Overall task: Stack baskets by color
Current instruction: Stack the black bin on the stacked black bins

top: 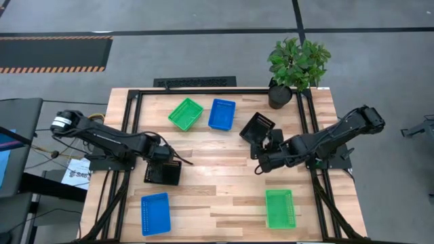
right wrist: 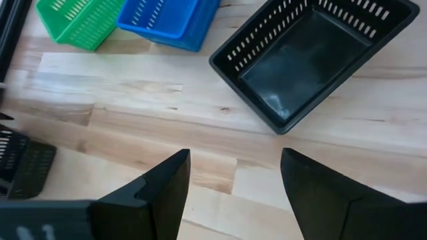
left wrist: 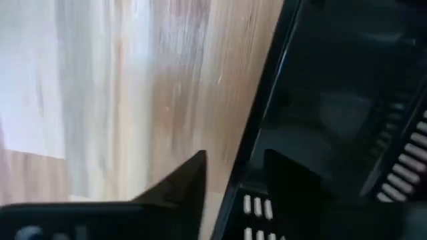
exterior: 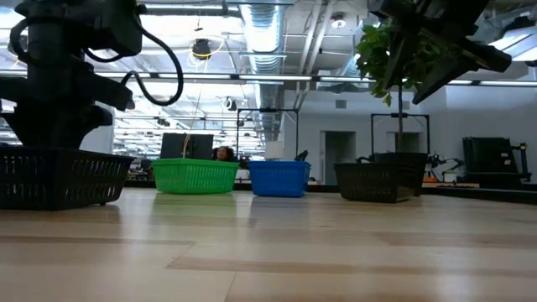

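Observation:
I see the empty black basket's sides slant inward to its bottom. The other black basket should fit deep inside when I lower it.
My left gripper points down over a black basket at the table's left. Its fingers are apart and stand astride the basket's far wall, one outside over the wood, one inside. My right gripper hangs open over bare wood, just near of a second black basket that rests flat on the table at the right. A green basket and a blue basket sit side by side at the far middle. Another blue basket and another green basket lie near the front edge. My left gripper has the black basket's far wall between its fingers, coming from above. Bare wood shows between the outer finger and the wall. Whether the inner finger touches the wall I cannot tell. The basket sits flat on the table.
A potted green plant stands at the far right corner. Black frame rails run along the table's left, far and right sides. Bare wood lies in the middle of the table.

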`<state>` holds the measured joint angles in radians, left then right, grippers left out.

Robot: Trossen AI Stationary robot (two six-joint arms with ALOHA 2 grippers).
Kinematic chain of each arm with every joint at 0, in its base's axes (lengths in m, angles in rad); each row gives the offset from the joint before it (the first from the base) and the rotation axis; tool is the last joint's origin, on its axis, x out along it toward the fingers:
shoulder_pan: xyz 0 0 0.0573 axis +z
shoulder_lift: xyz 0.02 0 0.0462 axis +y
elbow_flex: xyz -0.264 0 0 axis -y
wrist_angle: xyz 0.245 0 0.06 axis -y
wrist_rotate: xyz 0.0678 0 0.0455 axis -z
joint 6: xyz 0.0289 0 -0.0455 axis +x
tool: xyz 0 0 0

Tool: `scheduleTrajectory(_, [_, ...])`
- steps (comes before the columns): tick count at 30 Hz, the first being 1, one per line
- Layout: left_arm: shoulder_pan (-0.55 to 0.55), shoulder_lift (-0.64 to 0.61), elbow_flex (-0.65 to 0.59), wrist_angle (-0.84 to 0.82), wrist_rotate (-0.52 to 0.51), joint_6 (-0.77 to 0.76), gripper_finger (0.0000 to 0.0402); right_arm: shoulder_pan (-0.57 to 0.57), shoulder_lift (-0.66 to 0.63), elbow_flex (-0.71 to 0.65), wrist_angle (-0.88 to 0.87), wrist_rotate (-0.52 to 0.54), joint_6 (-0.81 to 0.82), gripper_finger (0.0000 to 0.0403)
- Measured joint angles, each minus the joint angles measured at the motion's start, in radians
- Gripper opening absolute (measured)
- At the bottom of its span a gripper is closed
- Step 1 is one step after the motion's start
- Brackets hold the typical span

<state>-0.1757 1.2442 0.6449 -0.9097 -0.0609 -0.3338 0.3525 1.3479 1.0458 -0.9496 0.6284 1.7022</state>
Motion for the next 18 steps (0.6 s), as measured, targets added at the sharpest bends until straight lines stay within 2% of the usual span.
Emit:
scheduleTrajectory(5, [0.001, 0.002, 0.000, 0.056, 0.029, -0.103, 0.0018, 0.024, 0.000, 0.000, 0.011, 0.000, 0.033, 0.0255])
scheduleTrajectory(11, [0.026, -0.002, 0.002, 0.147, -0.022, -0.304, 0.0002, 0.064, 0.000, 0.000, 0.060, 0.001, 0.099, 0.0255])
scheduleTrajectory(13, [0.037, -0.008, 0.020, 0.160, -0.095, -0.378, 0.0002, 0.078, 0.000, 0.000, 0.098, 0.020, 0.132, 0.0255])
scheduleTrajectory(18, [0.071, -0.007, 0.115, 0.267, -0.311, -0.467, 0.0000, 0.098, 0.042, -0.001, 0.285, 0.151, 0.148, 0.0255])
